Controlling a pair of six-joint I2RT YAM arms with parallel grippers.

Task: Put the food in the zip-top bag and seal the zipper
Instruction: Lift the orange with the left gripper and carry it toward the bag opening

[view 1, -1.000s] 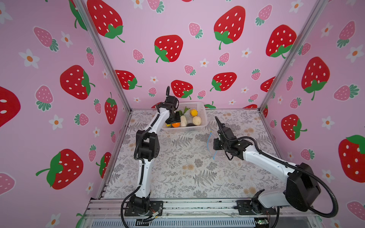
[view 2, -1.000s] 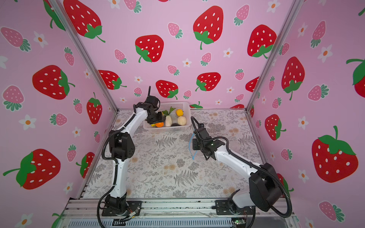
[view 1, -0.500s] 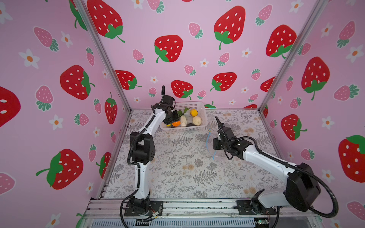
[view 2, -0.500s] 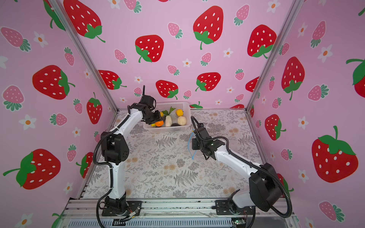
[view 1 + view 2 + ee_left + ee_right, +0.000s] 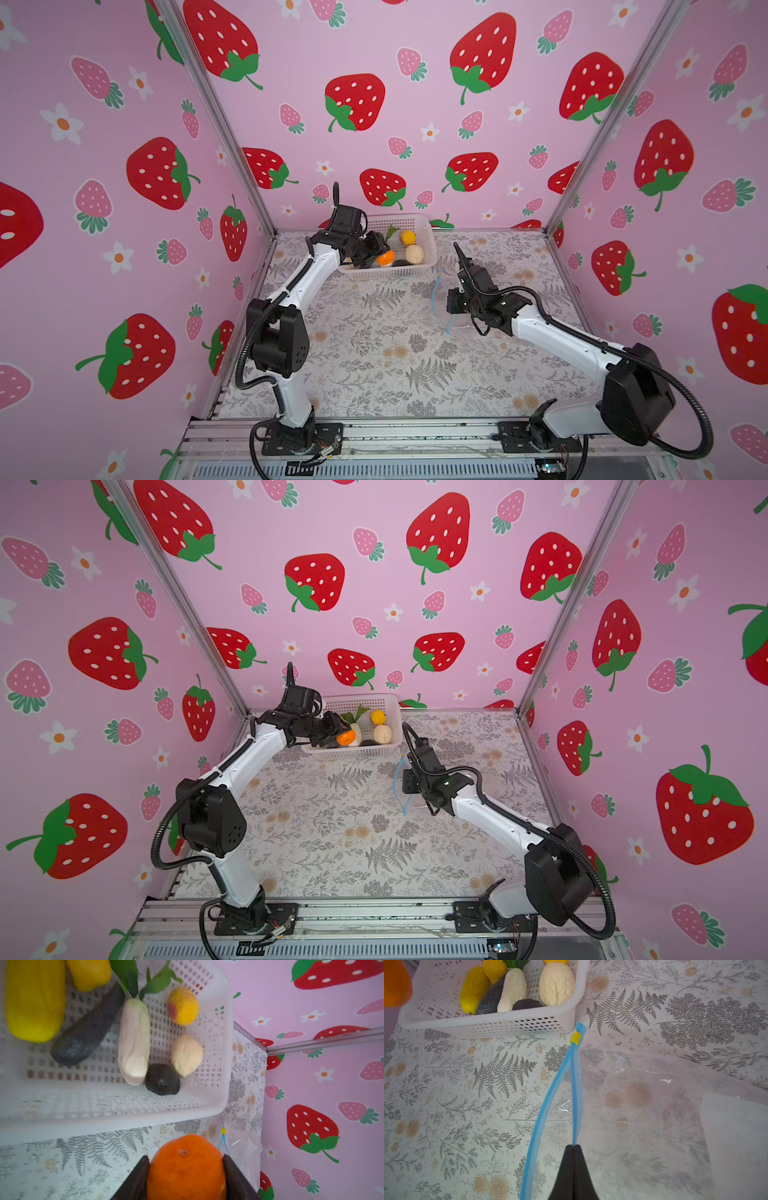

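Note:
My left gripper should keep carrying the orange to the bag's opening (image 5: 556, 1114) and let go of it there, because my right gripper is holding the blue zipper lips (image 5: 576, 1100) apart.
My left gripper (image 5: 185, 1159) is shut on an orange (image 5: 186, 1167), held over the front rim of the white basket (image 5: 104, 1105); both top views show this orange (image 5: 384, 257) (image 5: 345, 738). The rest of the food lies in the basket: yellow corn (image 5: 35, 999), a white radish (image 5: 134, 1039), a beige walnut-like ball (image 5: 187, 1055) and dark pieces (image 5: 162, 1079). The clear zip-top bag (image 5: 643, 1105) lies on the table to the basket's right. My right gripper (image 5: 574, 1146) is shut on one lip of the blue zipper (image 5: 577, 1084), holding the mouth open. The yellow slider (image 5: 575, 1038) sits at the far end.
The basket (image 5: 390, 272) stands at the back of the floral table, close to the pink strawberry back wall. The bag's white label (image 5: 737, 1136) lies under my right arm. Pink walls close in both sides. Bare floral tabletop (image 5: 374, 357) stretches toward the front rail.
My left arm's elbow has swung left and toward the front, and the gripper has carried the orange slightly right, toward the bag. The right arm has not moved.

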